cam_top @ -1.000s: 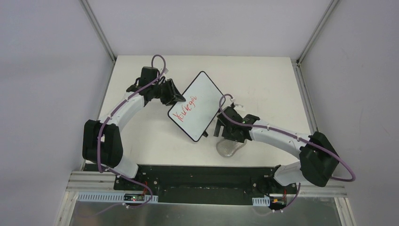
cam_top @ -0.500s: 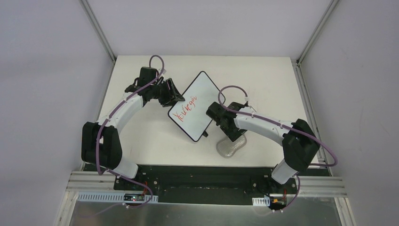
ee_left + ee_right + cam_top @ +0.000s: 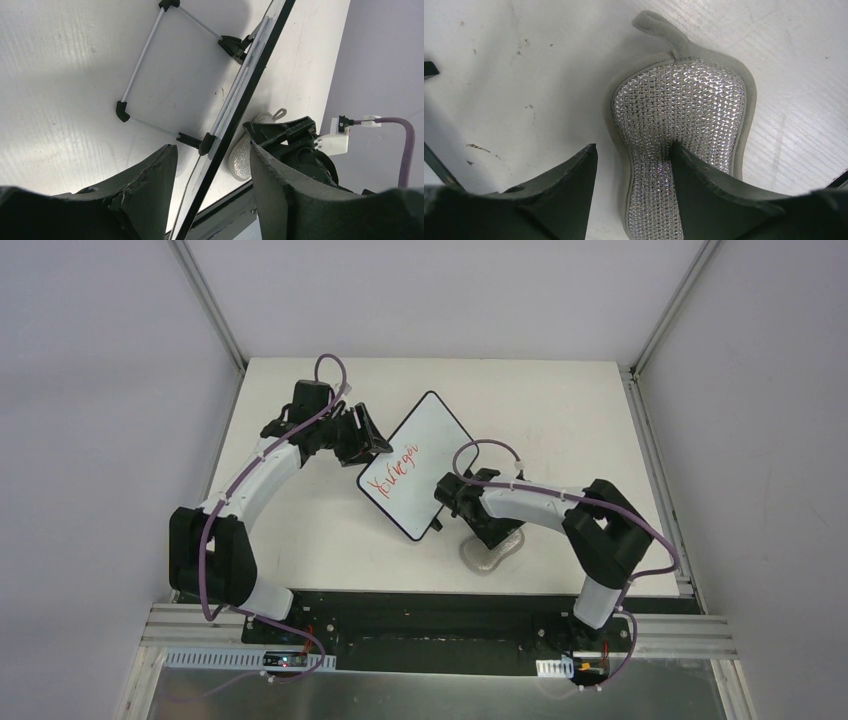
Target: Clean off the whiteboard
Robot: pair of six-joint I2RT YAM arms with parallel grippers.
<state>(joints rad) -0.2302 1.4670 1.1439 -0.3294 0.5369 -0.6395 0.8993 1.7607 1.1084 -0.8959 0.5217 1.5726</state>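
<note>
The whiteboard's black edge [image 3: 214, 165] sits slanted and loose between my left gripper's open fingers, so next I align them and clamp that edge [image 3: 394, 440] before my right gripper wipes.
The whiteboard [image 3: 420, 455] stands tilted on the table with red handwriting [image 3: 392, 470] on its lower left part. In the left wrist view I see it edge-on, its black frame [image 3: 240, 105] running between my fingers. My left gripper [image 3: 372, 445] [image 3: 212, 146] is open and straddles the board's left edge. The grey sparkly pad [image 3: 492, 550] [image 3: 684, 100] lies flat right of the board's near corner. My right gripper [image 3: 488, 528] [image 3: 633, 146] is open low over the pad. One fingertip [image 3: 676, 150] rests on the pad's middle and the other sits over bare table beside it.
The board's wire stand [image 3: 150, 75] with black feet rests on the white table behind it. The black base rail [image 3: 420, 615] runs along the table's near edge. Grey walls and metal posts [image 3: 210, 300] enclose the table on three sides.
My right gripper has shifted left and down onto the pad, with the right elbow swinging in toward the middle. My left gripper has hardly moved at the board's edge.
</note>
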